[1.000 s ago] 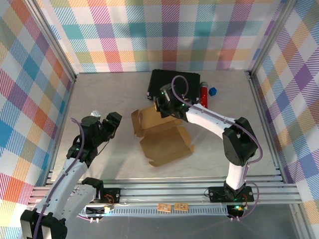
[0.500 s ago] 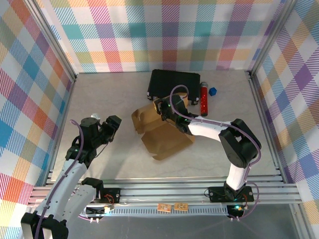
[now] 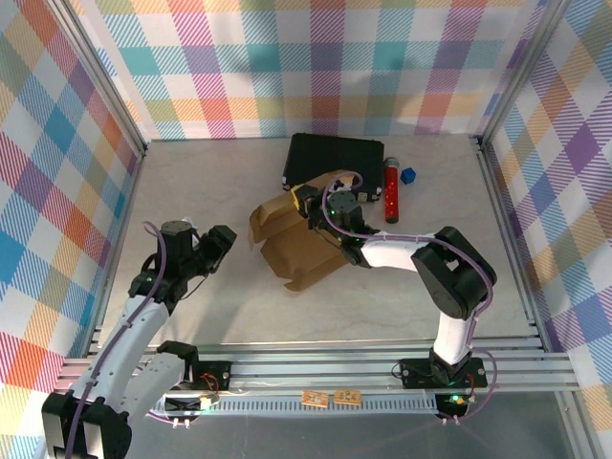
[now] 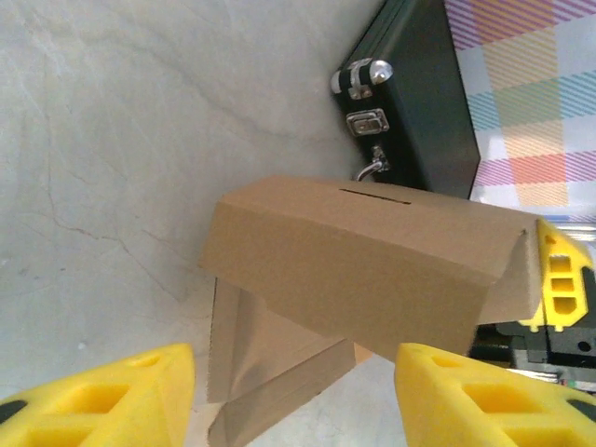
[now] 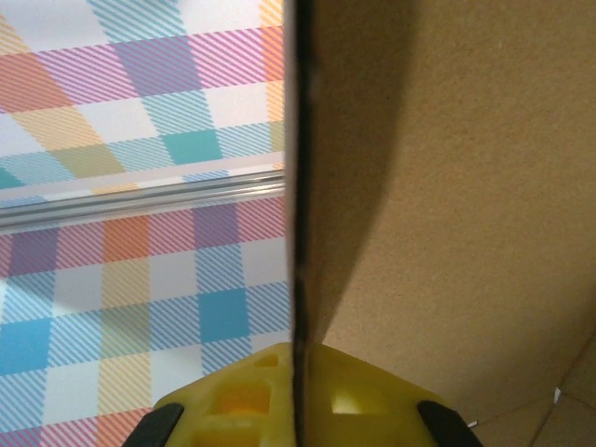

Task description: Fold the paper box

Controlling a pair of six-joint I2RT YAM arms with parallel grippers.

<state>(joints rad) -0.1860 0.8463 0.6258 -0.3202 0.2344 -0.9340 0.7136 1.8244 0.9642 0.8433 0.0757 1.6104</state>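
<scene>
The box's raised panel slants [image 4: 405, 193] against the black case, so my right gripper should draw the box clear and steady it for my left gripper at the box's loose end [image 4: 230, 233].
The paper box [image 3: 287, 247] is brown cardboard, partly folded, lying mid-table with one panel raised and tipped to the left. My right gripper [image 3: 308, 203] is at the box's far edge, shut on that raised panel. In the right wrist view the panel's edge [image 5: 298, 233] runs straight down between the yellow fingers [image 5: 372, 391]. My left gripper [image 3: 218, 239] hovers open a short way left of the box, pointing at it. In the left wrist view the box [image 4: 372, 270] stands ahead of the open left gripper [image 4: 293, 372], apart from both pads.
A black hard case [image 3: 335, 158] lies just behind the box, its latches facing the left wrist camera [image 4: 368, 121]. A red cylinder [image 3: 390, 186] and a small blue object [image 3: 408, 176] sit to its right. Plaid walls and aluminium rails enclose the table.
The right gripper has drawn the raised panel back toward the black case, and the box has slid back with it. The left gripper has dropped slightly and its jaws have narrowed a little.
</scene>
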